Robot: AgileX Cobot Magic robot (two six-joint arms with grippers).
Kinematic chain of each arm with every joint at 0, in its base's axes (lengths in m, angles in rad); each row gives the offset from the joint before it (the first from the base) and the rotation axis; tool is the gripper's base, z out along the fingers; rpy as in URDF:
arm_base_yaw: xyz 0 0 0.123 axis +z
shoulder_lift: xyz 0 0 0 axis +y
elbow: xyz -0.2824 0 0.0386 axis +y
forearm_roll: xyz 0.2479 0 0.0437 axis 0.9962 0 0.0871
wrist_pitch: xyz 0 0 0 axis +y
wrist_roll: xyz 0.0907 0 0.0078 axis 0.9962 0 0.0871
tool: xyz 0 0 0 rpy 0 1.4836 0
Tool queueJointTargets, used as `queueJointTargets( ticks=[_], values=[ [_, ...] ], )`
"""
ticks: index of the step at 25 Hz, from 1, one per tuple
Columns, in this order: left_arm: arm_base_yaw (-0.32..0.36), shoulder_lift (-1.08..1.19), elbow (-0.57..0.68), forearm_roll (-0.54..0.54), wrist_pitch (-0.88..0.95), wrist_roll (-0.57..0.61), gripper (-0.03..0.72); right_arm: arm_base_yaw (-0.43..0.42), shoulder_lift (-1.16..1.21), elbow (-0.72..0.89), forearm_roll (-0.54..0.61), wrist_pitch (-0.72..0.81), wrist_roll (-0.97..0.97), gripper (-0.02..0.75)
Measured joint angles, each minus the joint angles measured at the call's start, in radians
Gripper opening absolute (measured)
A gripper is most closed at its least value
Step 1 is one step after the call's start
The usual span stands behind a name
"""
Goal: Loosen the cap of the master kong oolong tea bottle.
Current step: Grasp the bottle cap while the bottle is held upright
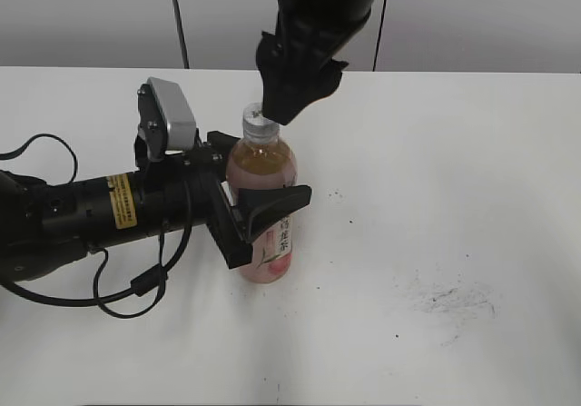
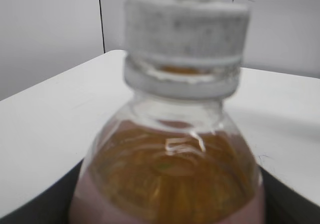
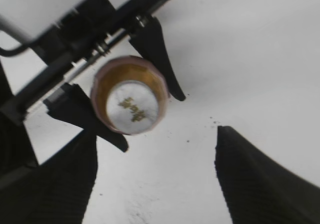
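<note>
The white cap (image 3: pixel 132 106) is on the bottle's neck, past the open fingers of the robot's right gripper, so the robot needs to turn the wrist back first and then lower the fingers around the cap (image 1: pixel 258 117).
The master kong oolong tea bottle (image 1: pixel 265 165) stands upright on the white table, its amber tea above a pink label. My left gripper (image 1: pixel 263 174) comes in level from the left and is shut on the bottle's body, one finger (image 1: pixel 272 208) in front and the other behind. In the left wrist view the bottle (image 2: pixel 170 174) fills the frame under its white cap (image 2: pixel 186 28). My right gripper (image 3: pixel 157 184) hangs open above the bottle; the cap (image 3: pixel 132 107) with its dark mark lies beyond the fingertips, not between them. In the exterior view this gripper (image 1: pixel 283 111) hovers just right of the cap (image 1: pixel 258 126).
The left arm's black body and looping cables (image 1: pixel 136 288) lie across the table's left side. Dark scuff marks (image 1: pixel 449 302) smear the table (image 1: pixel 436 179) at front right. A grey wall runs behind the far edge.
</note>
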Motion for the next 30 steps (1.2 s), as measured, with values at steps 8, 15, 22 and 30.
queueJointTargets(
  ticks=[8, 15, 22, 30],
  values=[
    [0.000, 0.000, 0.000, -0.001, 0.001, 0.000, 0.445, -0.001, -0.057, 0.001, 0.130, 0.002, 0.346, 0.546],
    [0.000, 0.000, 0.000, -0.003, 0.001, 0.000, 0.445, 0.002, -0.056, 0.084, 0.184, 0.003, 0.579, 0.544],
    [0.000, 0.000, 0.000, -0.003, 0.001, -0.003, 0.445, 0.002, -0.056, 0.090, 0.134, 0.004, 0.697, 0.543],
    [0.000, 0.000, 0.000, -0.003, 0.001, -0.004, 0.445, 0.002, -0.007, 0.090, 0.133, -0.003, 0.714, 0.541]
  ],
)
